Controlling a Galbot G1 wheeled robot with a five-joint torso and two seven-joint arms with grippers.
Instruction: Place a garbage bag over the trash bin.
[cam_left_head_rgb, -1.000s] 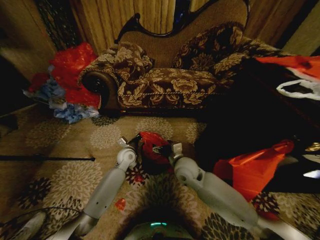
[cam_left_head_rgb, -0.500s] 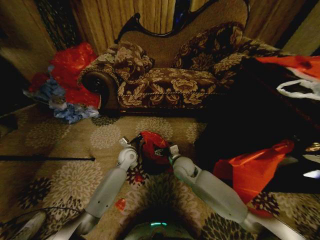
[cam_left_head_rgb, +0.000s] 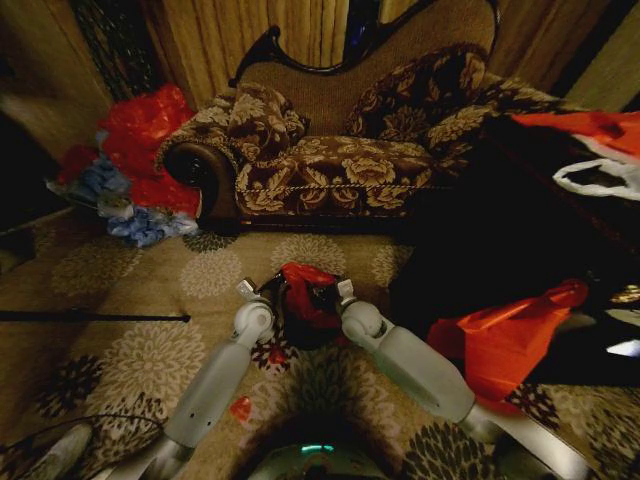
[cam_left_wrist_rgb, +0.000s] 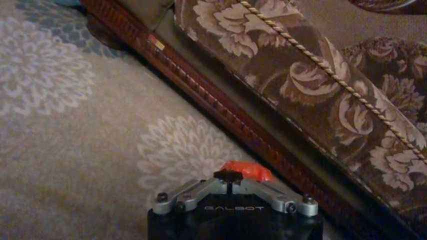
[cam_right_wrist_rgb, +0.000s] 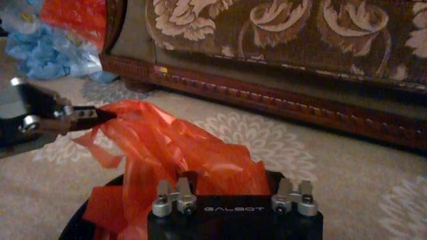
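Observation:
I expect the garbage bag (cam_left_head_rgb: 309, 286) to spread over the trash bin but stay puffy when I pull its other edge, because it is bunched up in loose folds (cam_right_wrist_rgb: 190, 155).
The garbage bag (cam_left_head_rgb: 303, 292) is crumpled red plastic sitting on top of the trash bin (cam_left_head_rgb: 300, 336), a low black bin on the carpet in front of me. My left gripper (cam_left_head_rgb: 267, 289) is at the bag's left side; the left wrist view shows this gripper (cam_left_wrist_rgb: 230, 175) shut, with a fold of the red bag (cam_left_wrist_rgb: 248, 170) at its tips. The right wrist view shows it (cam_right_wrist_rgb: 90, 114) pinching the bag's edge. My right gripper (cam_left_head_rgb: 333, 293) is at the bag's right side. It (cam_right_wrist_rgb: 230, 189) stands open over the bag (cam_right_wrist_rgb: 173, 145), just above the bin's dark rim (cam_right_wrist_rgb: 75, 226).
A patterned sofa (cam_left_head_rgb: 330, 170) with a dark wooden base stands just beyond the bin. A heap of red and blue bags (cam_left_head_rgb: 135, 160) lies at the sofa's left end. A larger orange-red bag (cam_left_head_rgb: 510, 335) lies to the right. A thin black rod (cam_left_head_rgb: 90, 317) lies on the carpet at left.
My right arm has swung leftward, bringing its gripper closer against the bag. The left gripper has kept its hold and barely moved.

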